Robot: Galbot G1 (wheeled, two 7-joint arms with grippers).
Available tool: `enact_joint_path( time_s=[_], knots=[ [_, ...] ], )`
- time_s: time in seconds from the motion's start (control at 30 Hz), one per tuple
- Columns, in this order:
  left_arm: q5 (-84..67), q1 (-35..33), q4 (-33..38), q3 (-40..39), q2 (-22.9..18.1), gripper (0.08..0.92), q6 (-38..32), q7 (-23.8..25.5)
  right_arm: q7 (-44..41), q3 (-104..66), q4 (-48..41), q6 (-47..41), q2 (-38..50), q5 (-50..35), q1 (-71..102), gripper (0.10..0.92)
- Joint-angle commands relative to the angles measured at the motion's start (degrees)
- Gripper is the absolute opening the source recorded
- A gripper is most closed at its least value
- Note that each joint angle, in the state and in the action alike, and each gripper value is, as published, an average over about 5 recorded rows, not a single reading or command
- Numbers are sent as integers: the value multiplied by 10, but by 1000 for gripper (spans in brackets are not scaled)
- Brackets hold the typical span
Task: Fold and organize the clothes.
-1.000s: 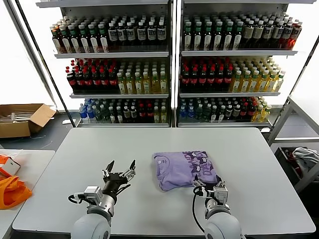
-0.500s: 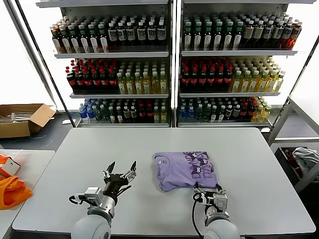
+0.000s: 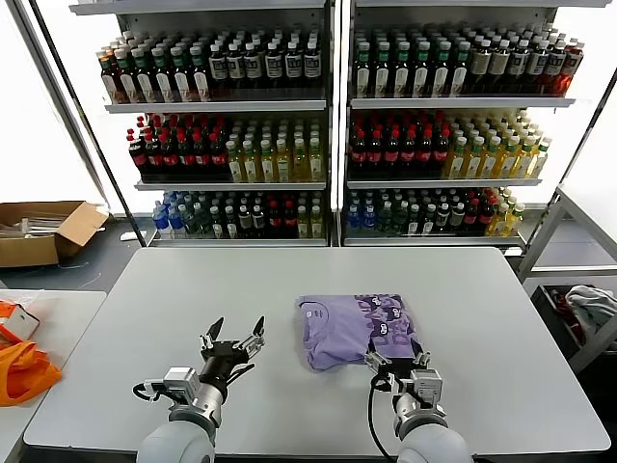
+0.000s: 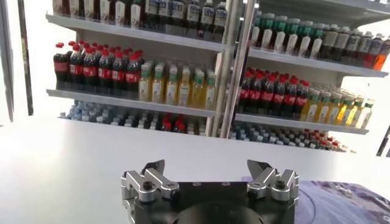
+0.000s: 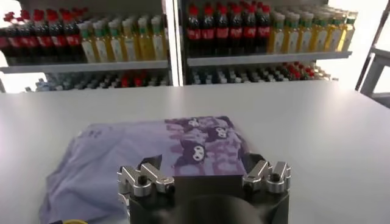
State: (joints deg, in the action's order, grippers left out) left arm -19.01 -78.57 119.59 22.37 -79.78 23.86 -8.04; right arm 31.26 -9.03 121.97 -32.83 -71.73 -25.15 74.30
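Observation:
Next, my right gripper moves off the printed end and smooths the neck end [image 3: 319, 335] out square, because the T-shirt's near corner [image 3: 313, 361] below the neck label slants inward.
The clothes are one lavender T-shirt [image 3: 352, 328], folded into a rough rectangle right of the table's middle. Its dark purple print faces up and a small white neck label [image 3: 310, 312] shows at its left corner. My right gripper [image 3: 395, 357] is open at the shirt's near edge, holding nothing. In the right wrist view the shirt [image 5: 152, 149] lies just beyond the open right gripper [image 5: 203, 161]. My left gripper [image 3: 232, 335] is open over bare table, left of the shirt. In the left wrist view the left gripper [image 4: 205, 165] is empty, with the shirt's edge [image 4: 350, 201] off to one side.
The grey table [image 3: 145, 318] is bare to the left and far side of the shirt. Behind it stand shelves of bottles [image 3: 328, 145]. A cardboard box [image 3: 43, 231] and an orange bag [image 3: 24, 371] sit at the left, and a cart with cloth [image 3: 588, 309] at the right.
Both arms have drawn back slightly toward the table's near edge. The right gripper's spread fingers now show at the shirt's near edge. The shirt has hardly moved.

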Motion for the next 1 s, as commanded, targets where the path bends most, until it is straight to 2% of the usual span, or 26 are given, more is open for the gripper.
enact_joint_path(
  time_s=[0.03,0.2,0.6,0.7,0.9,1.0],
  knots=[
    [0,-5,4,4,0,823,3,0,-30,88,-62,-2,-15,16,-57,823],
    [0,-10,6,10,-1,823,3,0,-20,120,-100,-3,-32,16,-62,823],
    [-1,-6,1,10,-2,823,5,0,-4,119,-108,-3,-30,8,-47,823],
    [-1,-6,1,10,-1,823,5,0,-6,112,-92,-1,-31,3,-47,823],
    [-2,-9,2,15,5,823,7,1,-9,75,5,-4,-18,-24,-60,823],
    [-3,-10,4,15,5,823,8,1,-11,53,16,-4,-6,-33,-70,823]
  ],
)
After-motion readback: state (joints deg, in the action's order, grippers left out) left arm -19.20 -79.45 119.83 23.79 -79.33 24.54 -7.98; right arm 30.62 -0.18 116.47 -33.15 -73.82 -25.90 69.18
